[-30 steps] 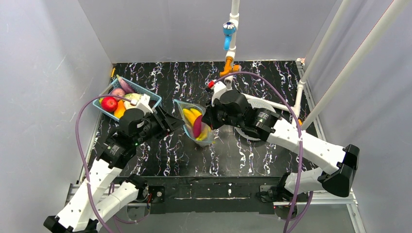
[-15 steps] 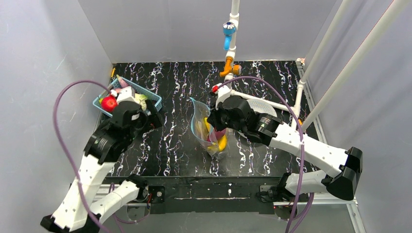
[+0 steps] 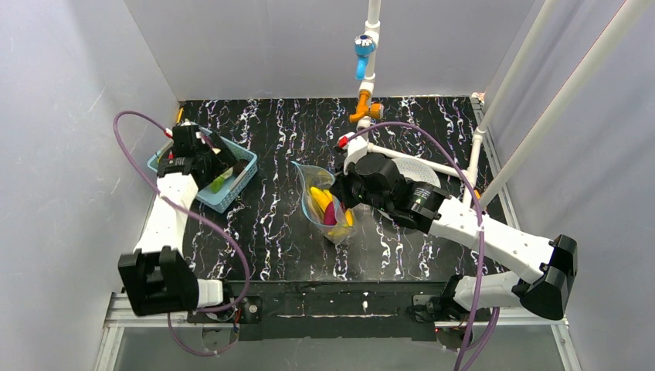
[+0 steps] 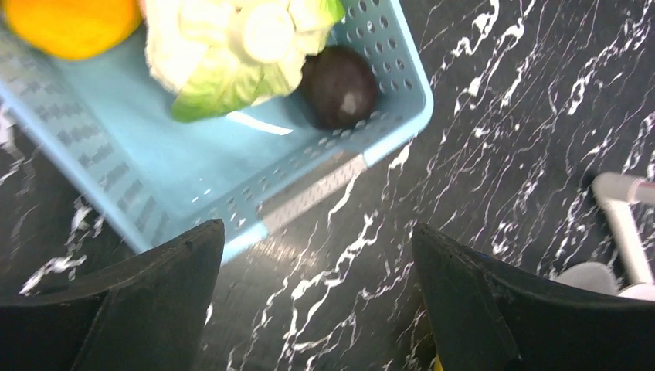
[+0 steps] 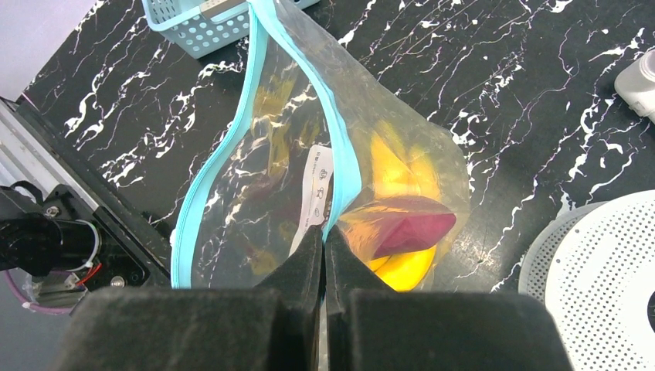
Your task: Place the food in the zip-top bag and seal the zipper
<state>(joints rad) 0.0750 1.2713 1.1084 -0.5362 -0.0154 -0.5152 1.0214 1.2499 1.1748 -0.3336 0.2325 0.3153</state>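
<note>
The dark purple piece (image 4: 341, 86) is overlapped only by the leafy piece's edge (image 4: 300, 68), so the dark purple piece will come away alone when I lift it.
The clear zip-top bag (image 3: 324, 207) hangs open in mid-table, and my right gripper (image 5: 324, 232) is shut on its near rim. Its teal zipper (image 5: 210, 197) gapes wide. Inside lie yellow bananas (image 5: 398, 270) and a dark red piece (image 5: 405, 228). At the left, my left gripper (image 4: 317, 230) is open and holds nothing. It hovers over the table just off the blue basket's (image 4: 154, 170) corner. The basket holds an orange piece (image 4: 73, 23), a green-and-white leafy piece (image 4: 232, 54) and a dark purple piece (image 4: 340, 85).
A white perforated disc (image 3: 417, 168) lies behind my right arm. A white pipe frame with blue and orange fittings (image 3: 363, 58) rises at the back and right. Grey walls close in on three sides.
My left gripper opened at the bag's mouth, and the dark red piece it held now lies in the bag. That arm then swung left to the basket. My right gripper kept its grip.
</note>
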